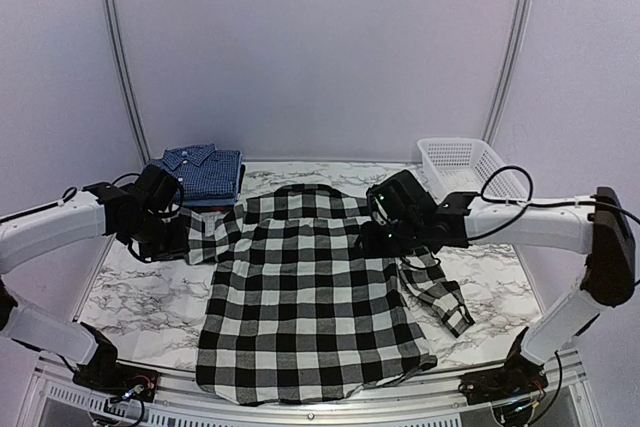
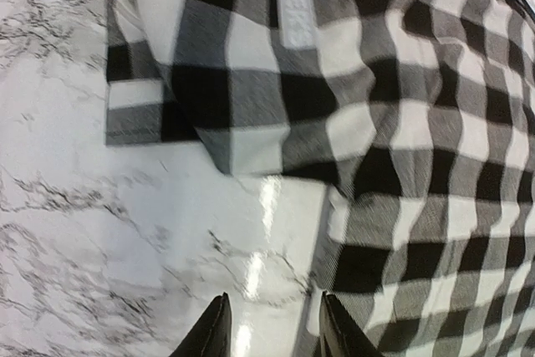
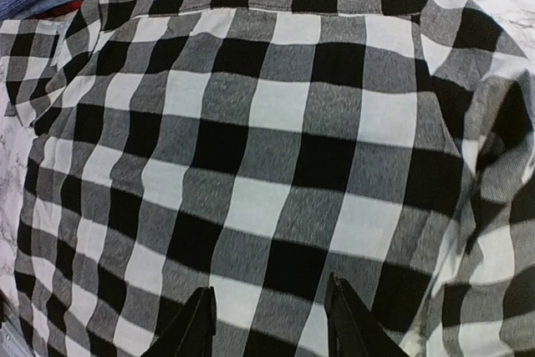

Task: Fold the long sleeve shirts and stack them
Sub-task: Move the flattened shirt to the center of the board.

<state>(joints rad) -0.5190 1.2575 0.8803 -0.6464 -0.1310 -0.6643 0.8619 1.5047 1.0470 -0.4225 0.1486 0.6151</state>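
Loose creases run over the checked shirt's shoulder [image 1: 237, 230]. The sleeve [image 1: 207, 235] under my left gripper will therefore fold onto the checked shirt's flat body when I bring the sleeve's cuff across.
The black-and-white checked shirt [image 1: 310, 307] lies spread flat on the marble table, collar at the far side, hem at the near edge. A folded dark blue checked shirt [image 1: 203, 171] rests at the far left. My left gripper [image 1: 172, 219] is open and empty over the checked shirt's left sleeve; in the left wrist view the gripper [image 2: 272, 328] hovers above bare marble beside the sleeve [image 2: 251, 81]. My right gripper [image 1: 382, 222] is open and empty above the shirt's right shoulder; in the right wrist view the gripper [image 3: 269, 323] hovers over the checked cloth [image 3: 276, 140].
A white plastic mesh basket [image 1: 465, 165] stands at the far right. The shirt's right sleeve [image 1: 440, 295] lies bent on the table at the right. The table's marble top [image 1: 140, 292] shows at the left and right of the shirt.
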